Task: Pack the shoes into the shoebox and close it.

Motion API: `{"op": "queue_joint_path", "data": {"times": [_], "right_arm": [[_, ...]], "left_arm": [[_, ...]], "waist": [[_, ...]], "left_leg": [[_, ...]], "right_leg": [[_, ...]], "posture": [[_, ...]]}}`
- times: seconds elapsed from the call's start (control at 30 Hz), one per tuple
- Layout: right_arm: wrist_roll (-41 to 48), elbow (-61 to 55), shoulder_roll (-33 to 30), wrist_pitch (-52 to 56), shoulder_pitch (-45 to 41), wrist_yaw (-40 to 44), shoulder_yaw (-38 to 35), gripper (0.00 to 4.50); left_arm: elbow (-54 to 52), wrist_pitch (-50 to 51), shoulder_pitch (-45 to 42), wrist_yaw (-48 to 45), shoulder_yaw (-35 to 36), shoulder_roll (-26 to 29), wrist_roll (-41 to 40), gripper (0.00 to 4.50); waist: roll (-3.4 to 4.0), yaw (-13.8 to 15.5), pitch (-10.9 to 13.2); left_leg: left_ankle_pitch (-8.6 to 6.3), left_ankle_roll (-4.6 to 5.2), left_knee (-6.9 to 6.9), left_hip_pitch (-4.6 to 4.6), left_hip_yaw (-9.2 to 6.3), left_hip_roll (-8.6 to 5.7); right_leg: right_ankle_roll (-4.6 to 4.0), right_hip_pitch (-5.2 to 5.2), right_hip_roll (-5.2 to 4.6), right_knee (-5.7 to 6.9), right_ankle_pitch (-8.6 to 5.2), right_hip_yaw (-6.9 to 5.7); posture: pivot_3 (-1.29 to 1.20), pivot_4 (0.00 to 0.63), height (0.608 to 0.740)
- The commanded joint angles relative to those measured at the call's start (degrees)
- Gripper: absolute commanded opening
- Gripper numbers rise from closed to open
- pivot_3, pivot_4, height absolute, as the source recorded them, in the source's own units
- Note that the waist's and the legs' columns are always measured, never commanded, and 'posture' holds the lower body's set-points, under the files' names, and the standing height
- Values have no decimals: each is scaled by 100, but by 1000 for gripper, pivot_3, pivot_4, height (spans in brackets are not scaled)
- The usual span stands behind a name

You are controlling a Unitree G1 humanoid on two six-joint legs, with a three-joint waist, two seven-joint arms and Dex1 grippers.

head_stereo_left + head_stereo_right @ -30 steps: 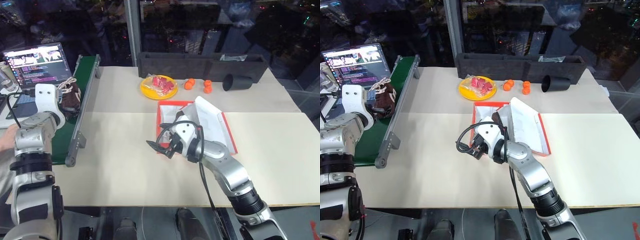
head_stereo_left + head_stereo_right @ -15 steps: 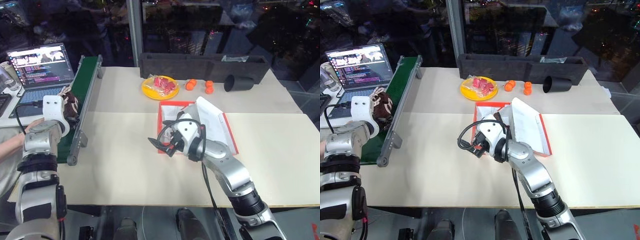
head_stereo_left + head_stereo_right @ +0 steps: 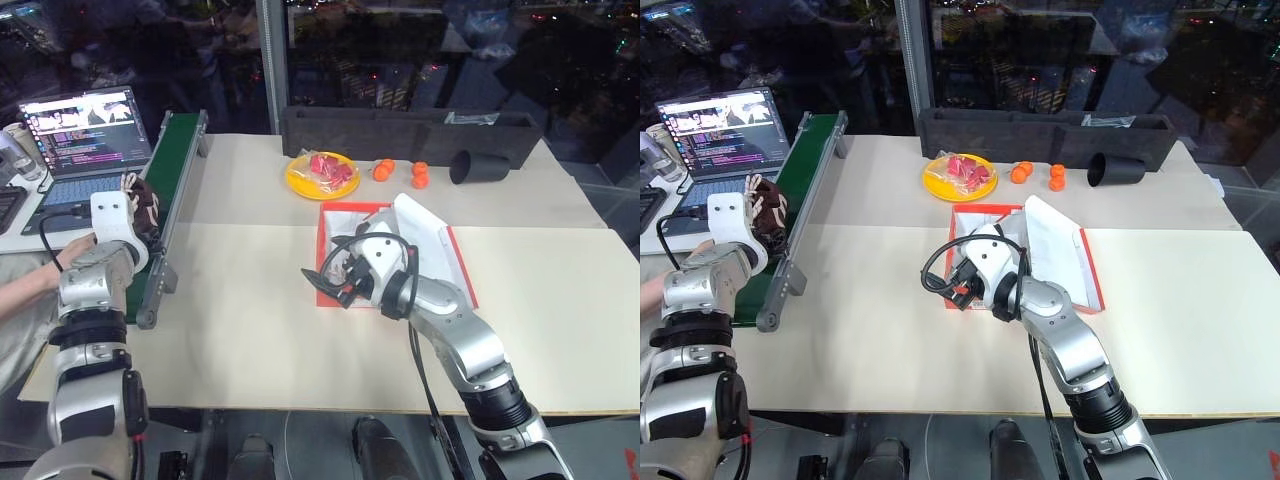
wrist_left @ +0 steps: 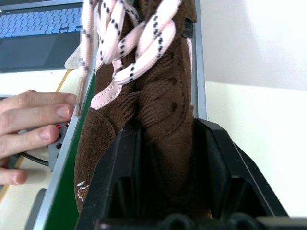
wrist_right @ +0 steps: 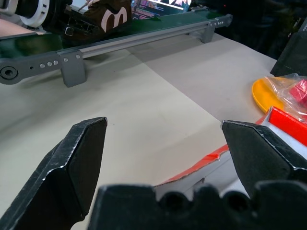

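Observation:
The robot's left gripper is pinching the upright shoe (image 3: 147,207) by its sides, so the robot should put the shoe on its side next to the belt and grip the shoe's sole and top.
A dark brown shoe (image 4: 144,120) with off-white laces lies on the green belt (image 3: 172,170) at the table's left edge. My left gripper (image 4: 165,143) is shut on it, one black finger on each side of its upper. The red-orange shoebox (image 3: 322,240) stands open in the middle of the table, its white-lined lid (image 3: 430,240) leaning toward the right. My right gripper (image 3: 325,285) hovers open at the box's left rim, fingers (image 5: 81,163) spread wide with nothing between them. I cannot tell what lies inside the box behind that hand.
A person's hand (image 4: 33,120) rests on a small device beside the belt, close to my left gripper. A laptop (image 3: 85,120) sits at the far left. At the back are a yellow plate (image 3: 320,172), small orange fruits (image 3: 380,170), a tipped black cup (image 3: 475,165) and a long dark grey tray (image 3: 400,125).
My left gripper has sunk slightly and closed on the shoe on the belt. The right arm has stayed by the box. The camera view has shifted a little.

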Motion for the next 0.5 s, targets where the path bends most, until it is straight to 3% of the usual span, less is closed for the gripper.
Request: {"op": "queue_joint_path", "data": {"times": [0.03, 0.2, 0.37, 0.5], "right_arm": [[2, -60, 31, 38, -135, -78, -176, 4500], [-10, 110, 113, 55, -239, -268, -318, 4500], [790, 644, 857, 721, -927, -1060, -1588, 4500], [1218, 739, 1016, 1072, -1258, -1215, -2110, 4500]], "left_arm": [[-687, -926, -18, 108, 92, -224, -96, 1485], [-1647, -2177, 200, 170, -7, -473, 56, 1485], [-2188, -2097, 451, -30, -413, -776, 18, 1485], [-2264, -1966, 515, -82, -448, -809, -24, 1485]], "waist": [[-1, 50, 0], [-10, 60, 4], [-10, 49, 3], [-10, 36, 4]], "left_leg": [[0, -1, 0, -3, -1, 0], [16, -30, 0, -35, -8, 0], [18, -32, -1, -27, -8, 0], [20, -33, 0, -30, -10, 0]], "right_leg": [[-2, 0, 0, -3, 1, -1], [-1, -10, 0, -29, 11, -3], [-13, -8, -1, -24, 19, -3], [-3, -8, 0, -24, 17, -3]], "posture": [[0, 150, 671], [0, 150, 671], [0, 150, 671], [0, 150, 671]]}}
